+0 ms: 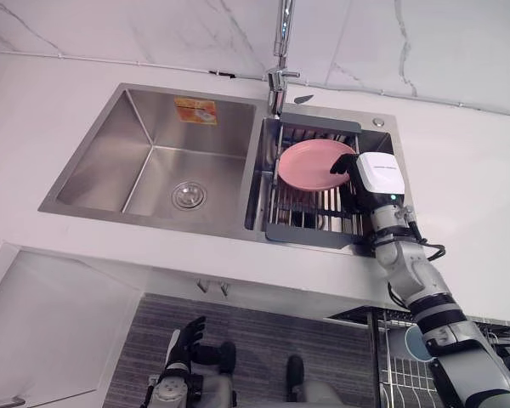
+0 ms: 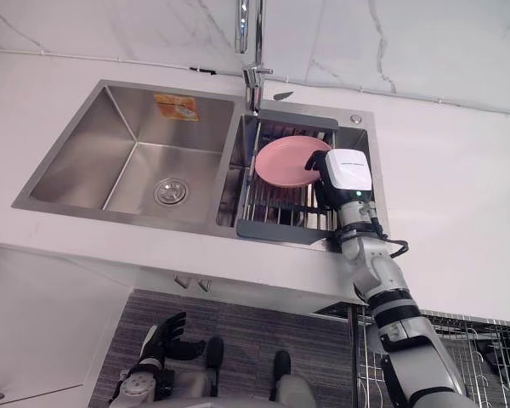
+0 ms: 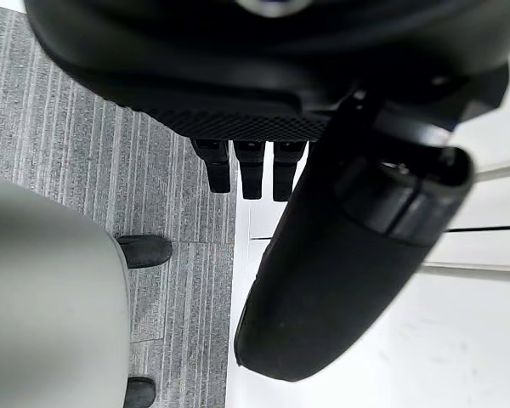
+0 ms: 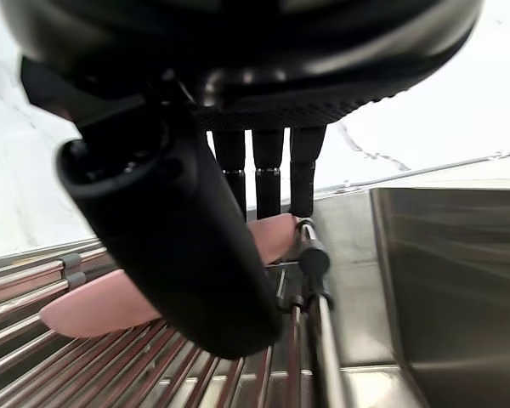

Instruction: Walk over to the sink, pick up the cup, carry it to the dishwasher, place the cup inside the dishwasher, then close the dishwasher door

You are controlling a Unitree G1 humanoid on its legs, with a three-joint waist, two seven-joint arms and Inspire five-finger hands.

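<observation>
The pink plate [image 1: 314,165] is lying low across the rack's bars [image 1: 330,202], so I expect the rack under it to be empty when I pick the plate up.
My right hand [image 1: 372,173] reaches over the right basin of a steel double sink [image 1: 93,174], its white-backed palm above a dark wire drying rack [image 1: 314,223]. Its fingers [image 4: 268,170] are bent over the right edge of a pink plate [image 1: 310,163] that lies on the rack. The right wrist view shows the plate's [image 4: 85,310] rim between the thumb and fingers. My left hand [image 1: 185,340] hangs low over the floor, open and idle, below the counter's front edge.
A tall chrome faucet [image 1: 280,51] rises behind the divider between the basins. The left basin has a drain [image 1: 188,195] and an orange sticker [image 1: 195,110]. A wire dishwasher rack [image 1: 399,357] with a pale blue round thing [image 1: 415,344] sits at lower right.
</observation>
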